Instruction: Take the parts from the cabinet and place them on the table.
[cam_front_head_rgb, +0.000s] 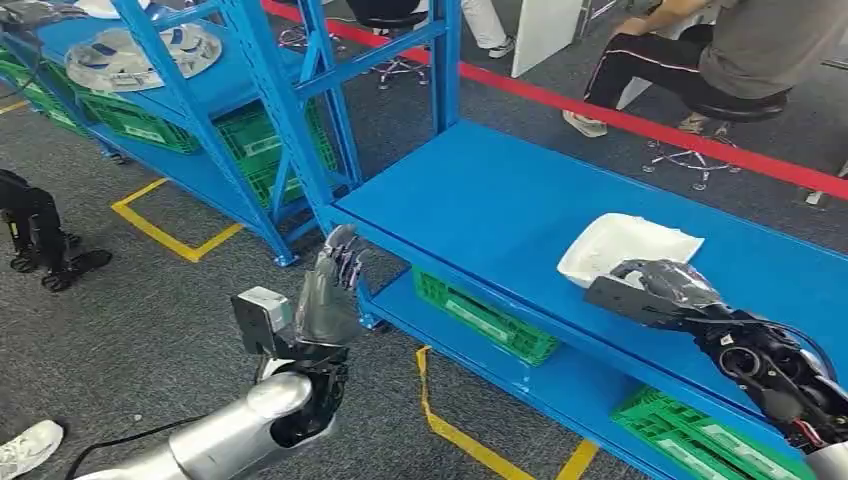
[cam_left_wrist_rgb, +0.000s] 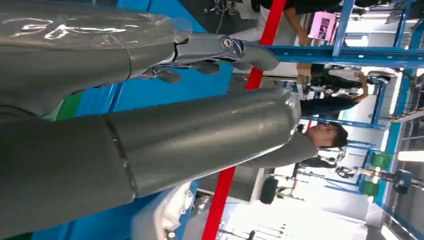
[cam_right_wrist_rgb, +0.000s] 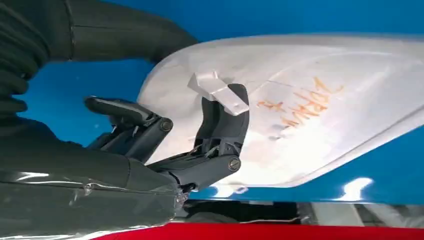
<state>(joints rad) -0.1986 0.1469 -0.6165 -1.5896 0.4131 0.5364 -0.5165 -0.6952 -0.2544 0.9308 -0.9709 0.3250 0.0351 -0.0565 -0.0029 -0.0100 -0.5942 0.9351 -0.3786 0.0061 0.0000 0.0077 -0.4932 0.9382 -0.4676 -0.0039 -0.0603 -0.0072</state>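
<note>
The tab and orange handwriting (cam_right_wrist_rgb: 303, 103) show which side is the white part's hollow inner side (cam_front_head_rgb: 626, 246). The white part will therefore show a smooth, rounded-out bottom side when I lift it.
A white moulded part (cam_front_head_rgb: 628, 243) lies flat on the blue table (cam_front_head_rgb: 480, 200); orange handwriting marks the white part (cam_right_wrist_rgb: 320, 110) in the right wrist view. My right hand (cam_front_head_rgb: 655, 285) sits at its near edge. Its fingers (cam_right_wrist_rgb: 222, 117) are spread, one curled up against a small metal tab on the part, and the thumb (cam_right_wrist_rgb: 125, 30) stretches out beside the part over the blue top. My left hand (cam_front_head_rgb: 330, 290) is raised off the table's near-left corner, its fingers (cam_left_wrist_rgb: 220, 50) extended and holding nothing.
A blue open shelving rack (cam_front_head_rgb: 200, 100) stands at the back left with parts (cam_front_head_rgb: 135, 52) on its shelf and green crates (cam_front_head_rgb: 150, 125) below. More green crates (cam_front_head_rgb: 480, 315) sit under the table. A person (cam_front_head_rgb: 720, 60) sits on a stool beyond a red barrier tape (cam_front_head_rgb: 600, 110).
</note>
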